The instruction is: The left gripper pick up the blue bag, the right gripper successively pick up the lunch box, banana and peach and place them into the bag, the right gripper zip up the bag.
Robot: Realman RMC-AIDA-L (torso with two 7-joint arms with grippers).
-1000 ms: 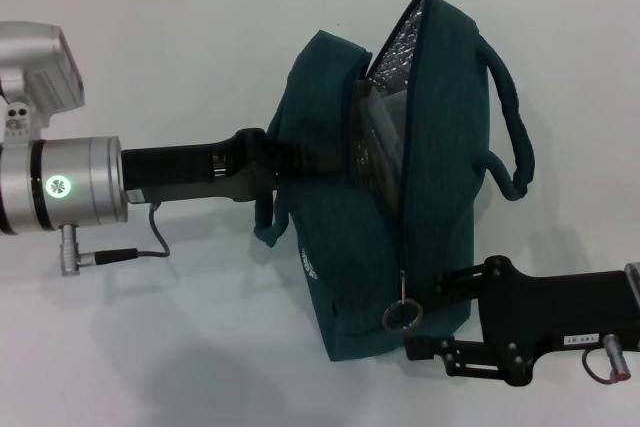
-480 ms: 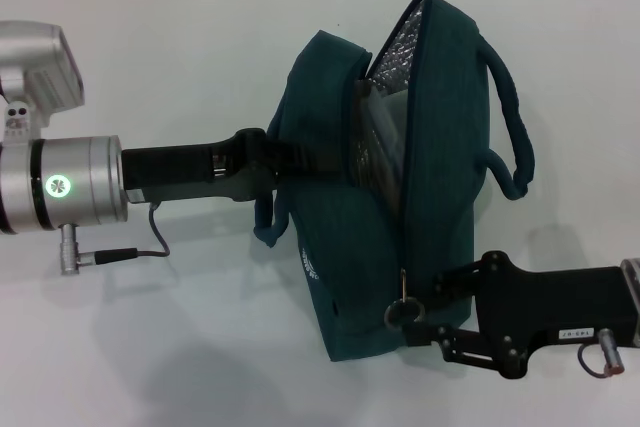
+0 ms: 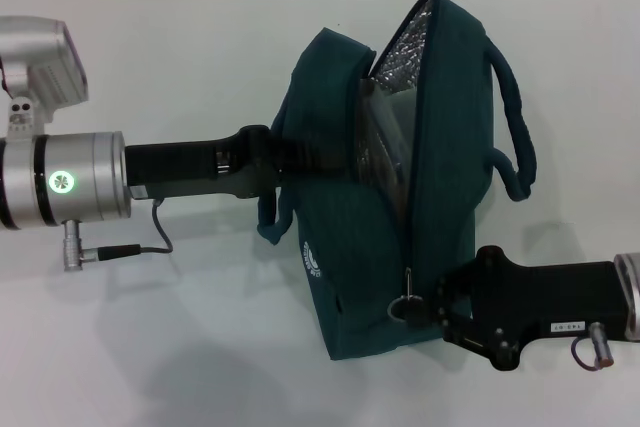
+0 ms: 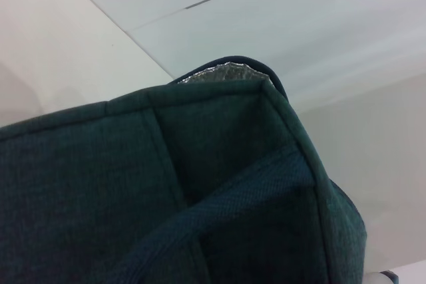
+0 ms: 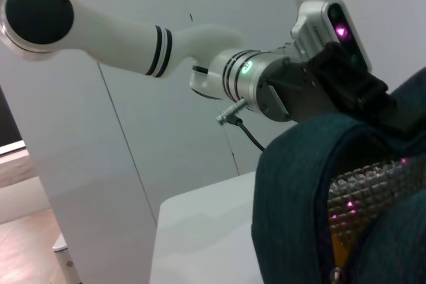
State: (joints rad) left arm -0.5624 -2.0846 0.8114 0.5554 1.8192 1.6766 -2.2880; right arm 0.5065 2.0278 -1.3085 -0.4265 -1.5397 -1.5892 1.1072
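My left gripper is holding the blue bag's open edge (image 3: 362, 145) and is in the way of the zipper. It should move back and hold the bag's side lower down (image 3: 318, 232).
The blue bag (image 3: 350, 247) stands on the white table, its top partly open and showing silver foil lining (image 3: 405, 42). My left gripper (image 3: 268, 159) is on the bag's left side and steadies the bag; it also shows in the right wrist view (image 5: 359, 91). The clear lunch box (image 3: 378, 142) shows inside the opening. A yellow sliver in the right wrist view (image 5: 339, 252) may be the banana. The peach is hidden. My right gripper (image 3: 425, 309) is at the bag's lower end, closed on the metal ring zipper pull (image 3: 404, 310). The bag fills the lower part of the left wrist view (image 4: 133, 184).
The white table (image 3: 150, 47) spreads under and around the bag, with its back edge along the top of the head view. My left arm's silver segment (image 3: 70, 182) and its cable (image 3: 150, 242) reach in from the left.
My right gripper has moved up and toward the bag and closed onto the ring pull, which has turned edge-on. The bag and the left arm have barely shifted.
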